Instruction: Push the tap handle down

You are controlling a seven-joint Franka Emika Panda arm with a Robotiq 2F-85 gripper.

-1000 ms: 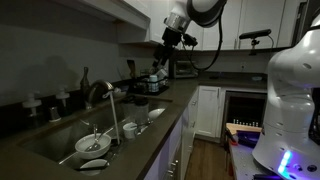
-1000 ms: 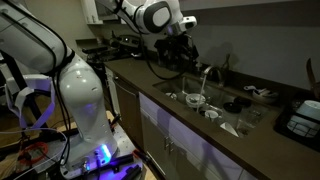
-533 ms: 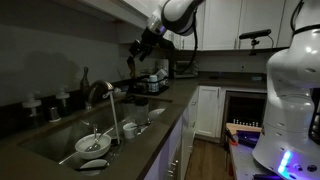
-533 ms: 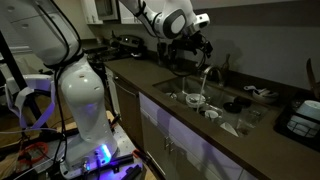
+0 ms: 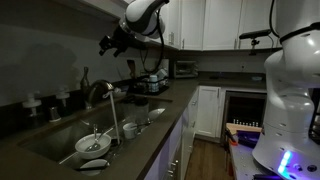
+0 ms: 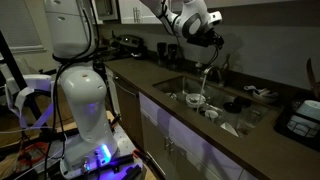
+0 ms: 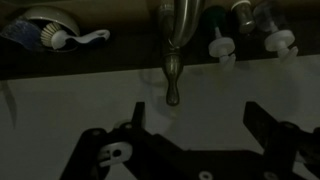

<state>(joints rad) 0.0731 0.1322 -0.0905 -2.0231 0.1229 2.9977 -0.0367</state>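
Note:
The rounded tip of the tap handle [image 7: 172, 97] is free below the robot's fingers, so the gripper should keep going toward the tap handle and close above it, ready to push down.
The dark arched tap [image 5: 96, 90] stands behind the sink, with water running from its spout. It also shows in an exterior view [image 6: 212, 72]. The tap handle [image 7: 172, 72] is a slim dark lever with a rounded tip that points toward me in the wrist view. In an exterior view it is a thin stub [image 5: 85, 73] beside the spout. My gripper [image 7: 195, 122] is open and empty, with its fingers either side of the handle's line and apart from it. In both exterior views the gripper [image 5: 108, 43] [image 6: 212, 40] hangs above the tap.
The sink [image 5: 45, 140] holds a bowl, cups and other dishes [image 5: 93, 145]. White-topped bottles [image 7: 222, 45] stand behind the tap, and a dish with a brush [image 7: 45, 28] lies beside it. Appliances [image 5: 152, 80] crowd the far counter.
The arm has swung toward the wall behind the sink. The gripper now hangs above the tap. The water keeps running.

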